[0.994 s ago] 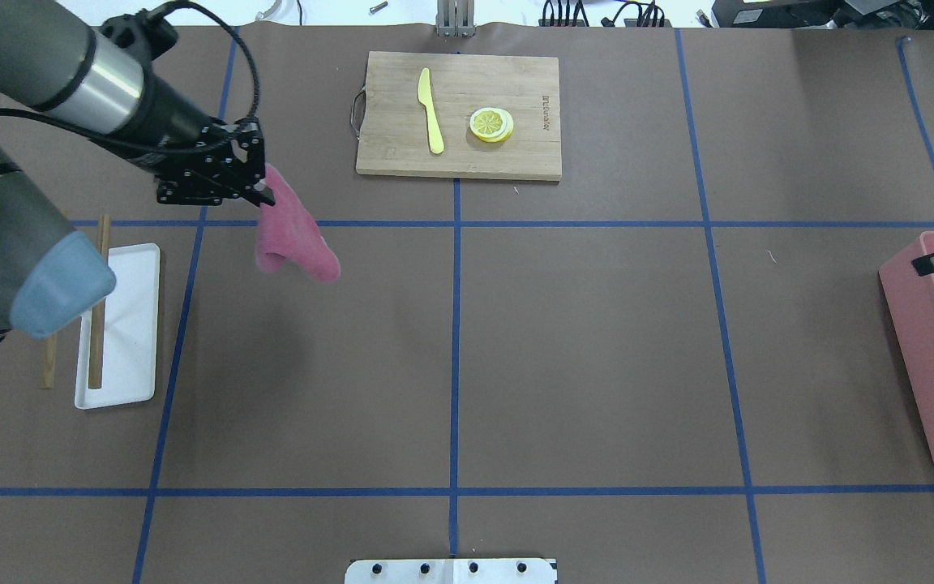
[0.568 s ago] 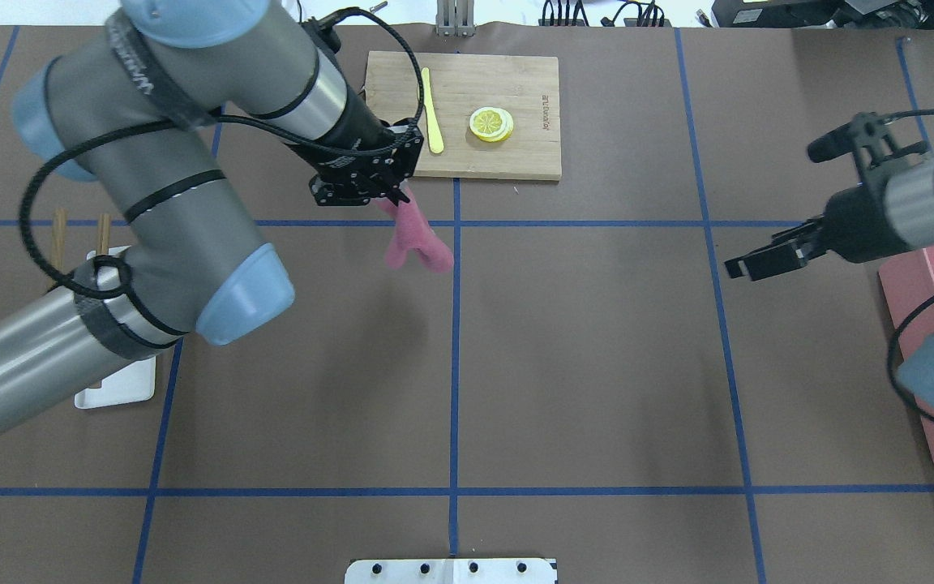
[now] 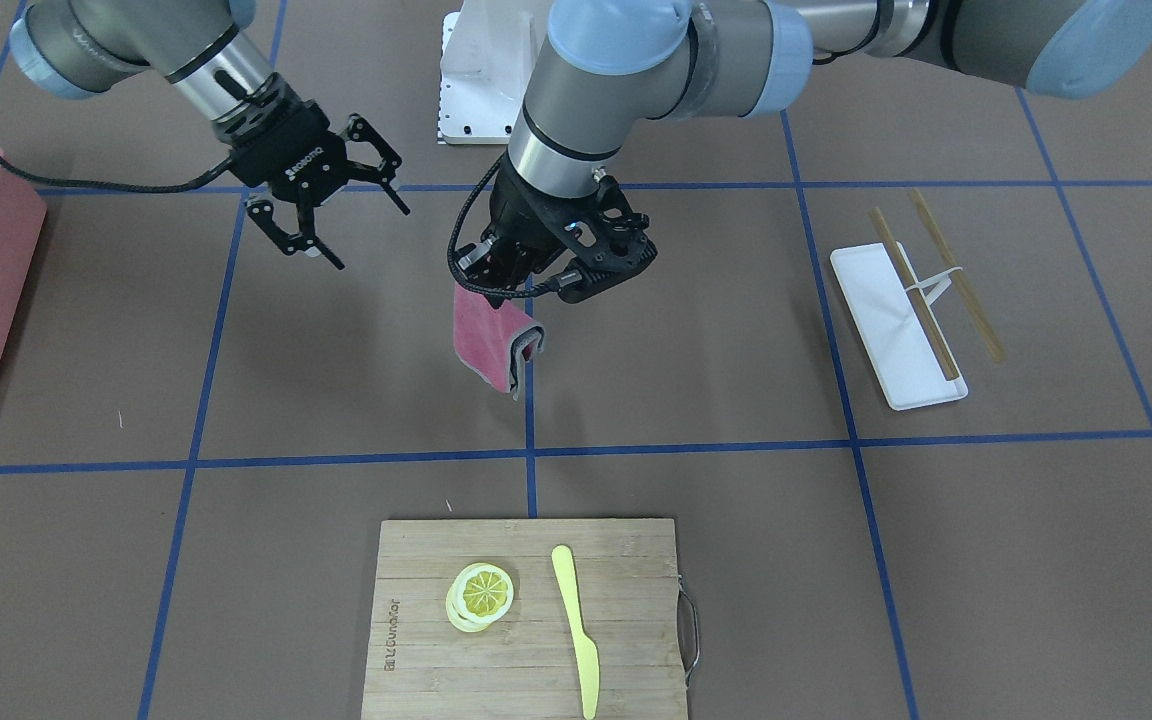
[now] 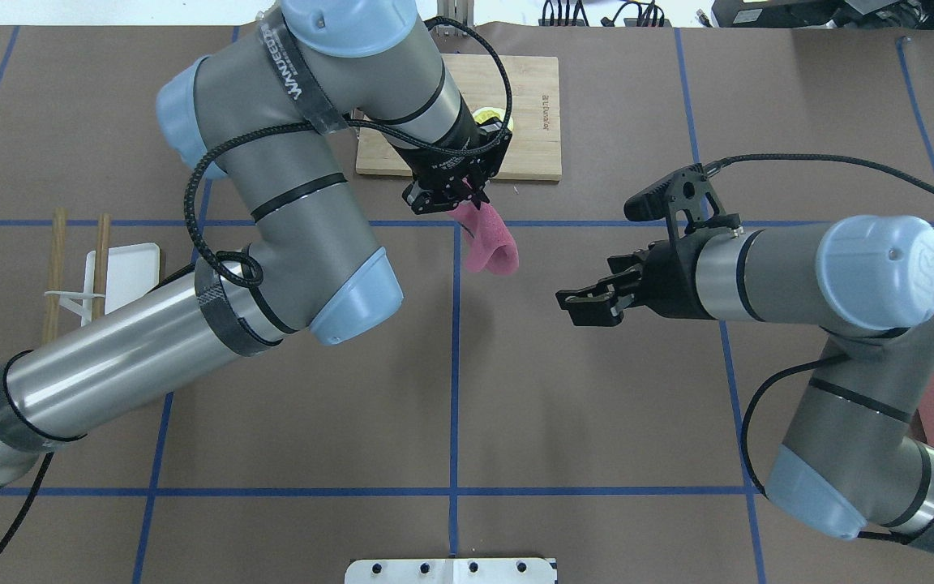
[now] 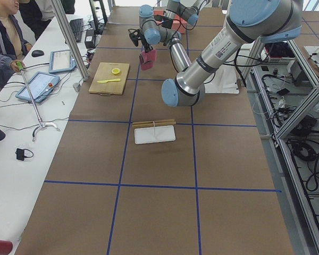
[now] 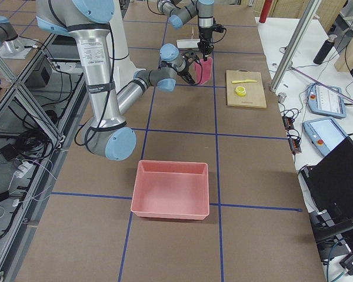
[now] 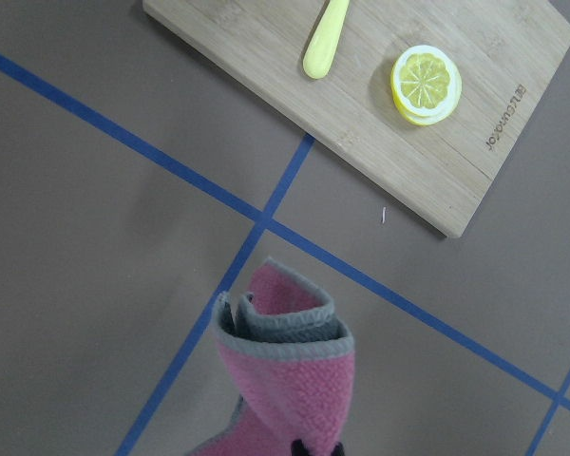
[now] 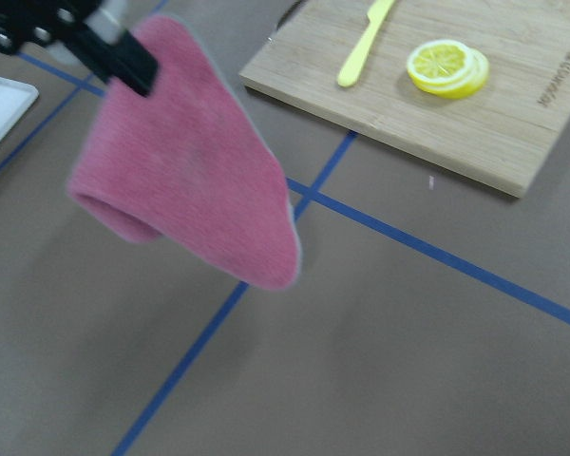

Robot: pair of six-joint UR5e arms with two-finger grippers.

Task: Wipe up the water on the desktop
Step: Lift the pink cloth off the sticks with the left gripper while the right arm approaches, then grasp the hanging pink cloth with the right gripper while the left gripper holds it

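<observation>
The grey edge (image 3: 523,361) is hanging curled over, so I expect the pink cloth (image 3: 487,336) to sag in a narrow fold as I bring it to the pink bin.
My left gripper (image 4: 467,201) is shut on a pink cloth (image 4: 490,243) and holds it hanging above the brown desktop (image 4: 597,405), just in front of the cutting board. The cloth also shows in the front view (image 3: 489,340), folded over, and in both wrist views (image 7: 285,380) (image 8: 190,199). My right gripper (image 4: 571,308) is open and empty, a short way to the right of the cloth and pointing at it; it also shows in the front view (image 3: 371,238). I see no water on the desktop.
A bamboo cutting board (image 3: 526,620) holds lemon slices (image 3: 481,595) and a yellow knife (image 3: 576,625) at the far middle. A white tray (image 3: 896,330) with two wooden bars joined by a white bracket (image 3: 946,270) lies on the left side. A pink bin (image 6: 170,191) stands at the right end.
My left arm has carried the cloth rightward from near the tray to the table's middle by the cutting board. My right arm has come in from the right toward the cloth.
</observation>
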